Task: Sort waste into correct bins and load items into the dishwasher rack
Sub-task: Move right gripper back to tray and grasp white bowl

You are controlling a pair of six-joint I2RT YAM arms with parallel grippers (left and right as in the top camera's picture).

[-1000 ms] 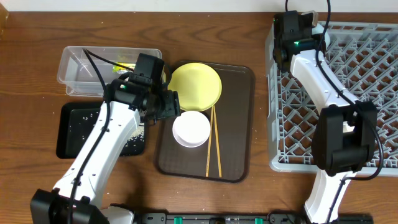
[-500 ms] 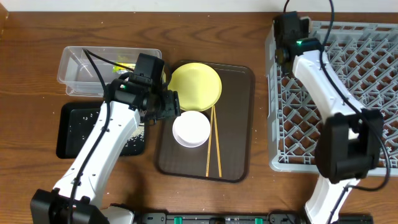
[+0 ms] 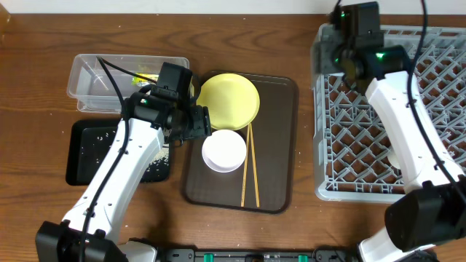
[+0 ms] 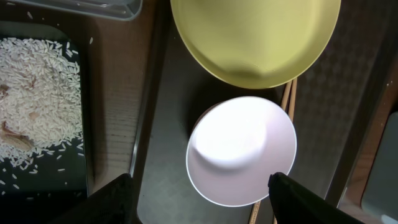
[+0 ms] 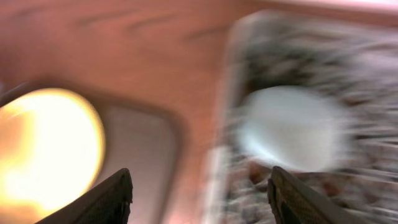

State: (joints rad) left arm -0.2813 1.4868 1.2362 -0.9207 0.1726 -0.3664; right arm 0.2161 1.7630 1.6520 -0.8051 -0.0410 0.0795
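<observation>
I can see that the white bowl's rim by the chopsticks stands clear of the yellow plate, so I should go on moving my open right gripper over until its fingers straddle that rim point(image 3: 245, 148).
My left gripper point(image 4: 200, 180) point(image 3: 202, 124) hangs open high above the left edge of the brown tray, near the white bowl point(image 4: 241, 149) point(image 3: 223, 151). The bowl stands on the brown tray point(image 3: 280, 145), below the yellow plate point(image 3: 228, 100) point(image 4: 255, 37) and next to the wooden chopsticks point(image 3: 249, 167). My right gripper point(image 5: 199, 171) is open and empty in a blurred view. It is above the left edge of the dishwasher rack point(image 3: 408, 124), where a pale bowl point(image 5: 292, 127) lies among the pegs. White rice grains point(image 4: 37, 87) lie in the black tray point(image 3: 84, 164).
A clear tub point(image 3: 102, 73) at the back left holds a green wrapper point(image 3: 143, 76). My right arm point(image 3: 393, 94) stretches across the rack's left half. The brown tray lies between the bins and the rack, with bare wooden table point(image 3: 44, 44) round them.
My right gripper has swung to the left over the rack's far left corner, and its jaws have gone from shut to open. My left arm has not moved.
</observation>
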